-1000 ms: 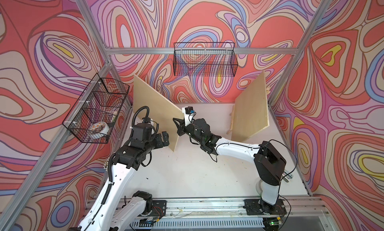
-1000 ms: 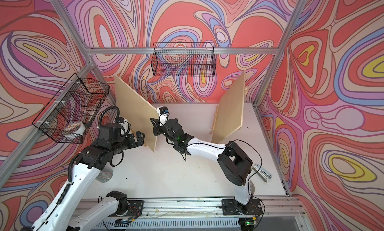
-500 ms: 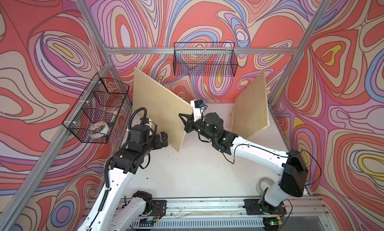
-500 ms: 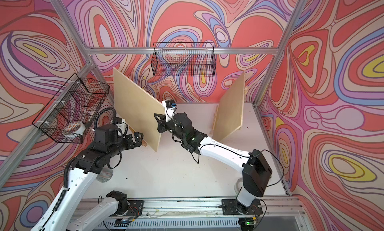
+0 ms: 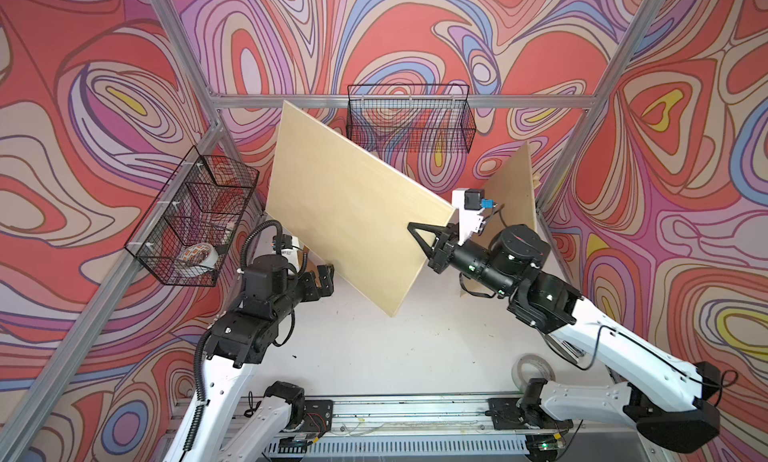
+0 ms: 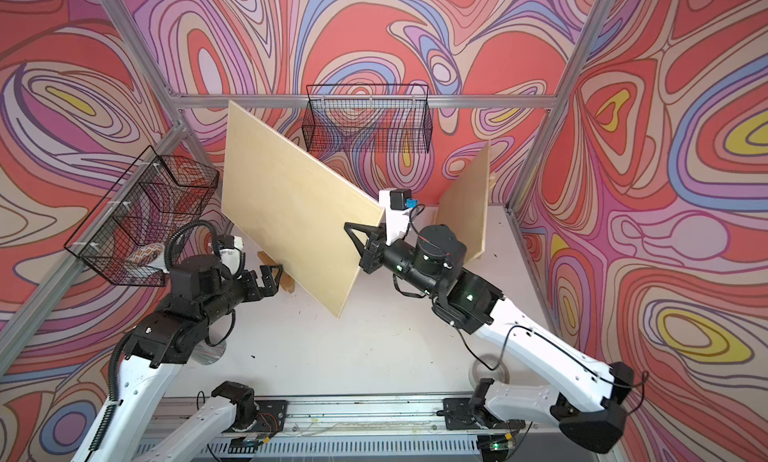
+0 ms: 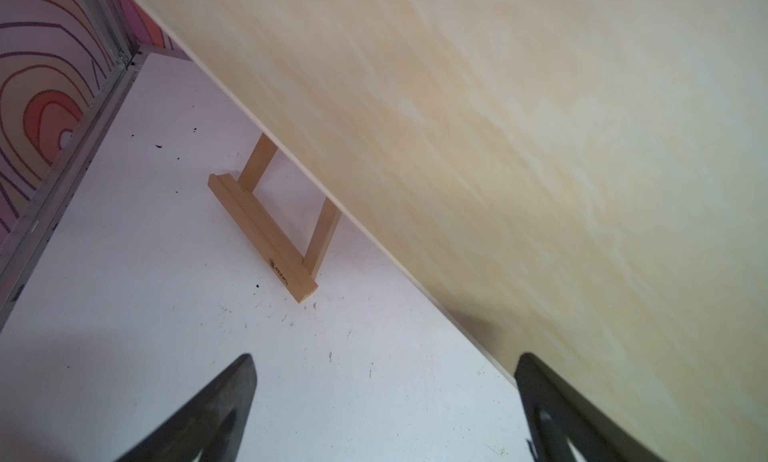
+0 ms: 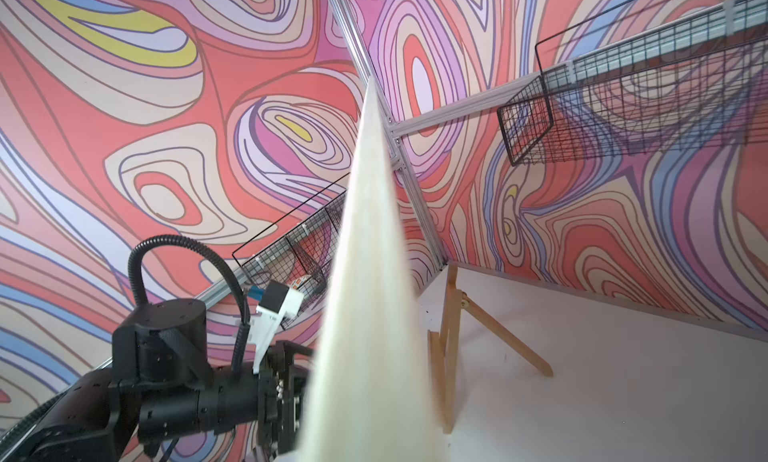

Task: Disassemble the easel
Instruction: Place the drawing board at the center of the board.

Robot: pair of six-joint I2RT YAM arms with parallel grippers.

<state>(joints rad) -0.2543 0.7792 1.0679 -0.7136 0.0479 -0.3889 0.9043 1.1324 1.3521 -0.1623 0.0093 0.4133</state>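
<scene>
The wooden board [image 5: 344, 210] is hanging at a tilt over the easel, so the robot's right gripper should first swing the board clear and put it down flat at the white table's front [image 5: 376, 342].
A large pale wooden board [image 5: 353, 223] [image 6: 291, 223] hangs tilted above the table, with my right gripper [image 5: 419, 231] [image 6: 353, 230] shut on its right edge. In the right wrist view the board [image 8: 365, 314] shows edge-on. The small wooden easel [image 7: 266, 227] [image 8: 451, 335] stands on the white table under the board's lower edge, apart from it. In both top views the board hides most of the easel [image 6: 286, 283]. My left gripper [image 5: 326, 277] [image 6: 272, 277] [image 7: 384, 360] stands open and empty, low over the table in front of the easel.
A second wooden board [image 5: 513, 202] [image 6: 469, 210] stands upright at the back right. Wire baskets hang on the back wall [image 5: 409, 123] and the left wall [image 5: 191, 219], the left one holding a tape roll [image 5: 199, 254]. Another tape roll [image 5: 536, 366] lies by the right arm's base.
My right arm has lifted the board up and to the right, off the easel. The left arm has hardly moved and stays open.
</scene>
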